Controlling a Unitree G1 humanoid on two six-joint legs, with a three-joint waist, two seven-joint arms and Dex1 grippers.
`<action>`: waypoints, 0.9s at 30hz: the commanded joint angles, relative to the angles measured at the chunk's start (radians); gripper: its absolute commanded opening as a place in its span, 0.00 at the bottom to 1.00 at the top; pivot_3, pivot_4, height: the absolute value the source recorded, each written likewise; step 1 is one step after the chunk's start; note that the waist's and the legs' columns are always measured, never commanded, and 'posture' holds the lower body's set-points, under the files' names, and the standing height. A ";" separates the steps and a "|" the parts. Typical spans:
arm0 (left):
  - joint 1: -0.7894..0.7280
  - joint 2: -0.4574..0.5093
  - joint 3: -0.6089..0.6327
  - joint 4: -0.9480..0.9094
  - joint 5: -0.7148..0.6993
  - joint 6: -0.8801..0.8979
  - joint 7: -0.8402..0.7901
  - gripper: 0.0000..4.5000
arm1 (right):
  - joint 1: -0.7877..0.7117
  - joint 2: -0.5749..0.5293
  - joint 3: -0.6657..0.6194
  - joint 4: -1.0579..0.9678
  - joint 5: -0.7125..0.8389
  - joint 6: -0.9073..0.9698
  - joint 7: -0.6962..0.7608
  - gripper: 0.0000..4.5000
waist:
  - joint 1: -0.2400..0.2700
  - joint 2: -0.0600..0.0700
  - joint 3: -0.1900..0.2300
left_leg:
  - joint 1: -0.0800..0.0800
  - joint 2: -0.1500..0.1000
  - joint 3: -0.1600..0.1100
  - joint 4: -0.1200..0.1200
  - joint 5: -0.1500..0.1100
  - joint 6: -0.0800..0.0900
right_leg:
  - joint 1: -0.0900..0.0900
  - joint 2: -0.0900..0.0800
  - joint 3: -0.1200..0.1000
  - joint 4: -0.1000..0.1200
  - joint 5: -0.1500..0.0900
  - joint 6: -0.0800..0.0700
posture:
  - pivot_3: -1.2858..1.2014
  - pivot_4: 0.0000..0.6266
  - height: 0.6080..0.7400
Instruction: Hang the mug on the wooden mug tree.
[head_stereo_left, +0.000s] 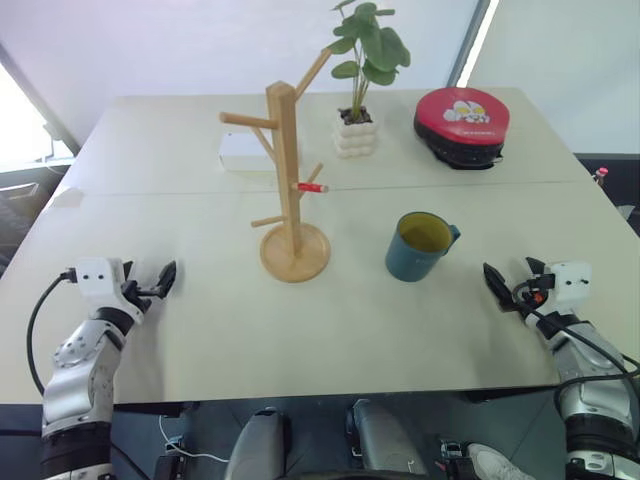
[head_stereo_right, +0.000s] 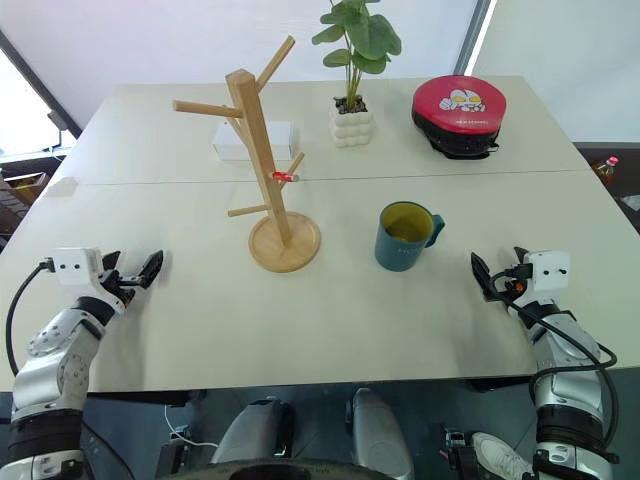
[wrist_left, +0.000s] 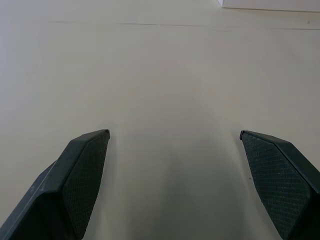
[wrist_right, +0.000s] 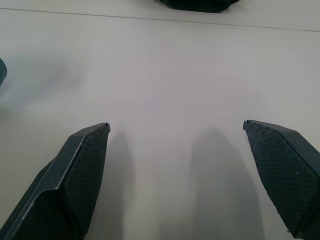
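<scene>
The mug's open rim (head_stereo_left: 411, 258) shows a plain yellow-green inside (head_stereo_left: 424, 233), so the mug will prove empty and stay spill-free when the robot carries it tipped.
The teal-blue mug (head_stereo_left: 420, 246), yellow-green inside, stands upright on the table right of centre, its small handle turned to the right. Left of it rises the wooden mug tree (head_stereo_left: 290, 190), a light-wood post on a round disc base with angled pegs, one of them red-tipped (head_stereo_left: 313, 187). My left gripper (head_stereo_left: 160, 280) hovers low over the table's front left, open and empty. Over the front right, my right gripper (head_stereo_left: 505, 283) is open and empty too, a short way right of the mug. Both wrist views show wide-spread fingers (wrist_left: 82, 172) (wrist_right: 82, 170) above bare tabletop.
A potted plant in a white ribbed pot (head_stereo_left: 356, 135) stands behind the mug tree. A white box (head_stereo_left: 243, 152) lies at the back left. A red and black round appliance (head_stereo_left: 461, 125) sits at the back right. A seam crosses the table (head_stereo_left: 150, 190).
</scene>
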 joint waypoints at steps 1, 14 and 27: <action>-0.002 0.009 0.019 -0.032 -0.009 0.004 -0.003 1.00 | 0.003 0.005 -0.002 -0.017 0.002 -0.016 -0.007 0.99 | 0.000 0.000 0.000 | 0.000 0.000 0.000 0.000 0.000 0.000 | 0.000 0.000 0.000 0.000 0.000 0.000 | 0.52 0.24 1.00; 0.101 0.042 -0.084 -0.220 -0.039 0.023 -0.183 1.00 | 0.039 0.020 0.014 -0.090 0.003 0.000 -0.018 0.99 | -0.001 0.000 0.000 | -0.001 0.000 0.000 0.000 0.000 0.000 | 0.000 -0.001 0.000 -0.001 0.000 0.000 | 0.52 0.24 1.00; 0.100 0.110 -0.403 -0.577 -0.129 0.140 -0.451 1.00 | 0.106 0.007 0.084 -0.272 0.014 0.001 0.064 0.99 | 0.000 0.003 0.000 | 0.000 0.000 0.000 0.000 0.000 0.000 | 0.000 -0.001 0.000 -0.001 -0.002 -0.004 | 0.52 0.24 1.00</action>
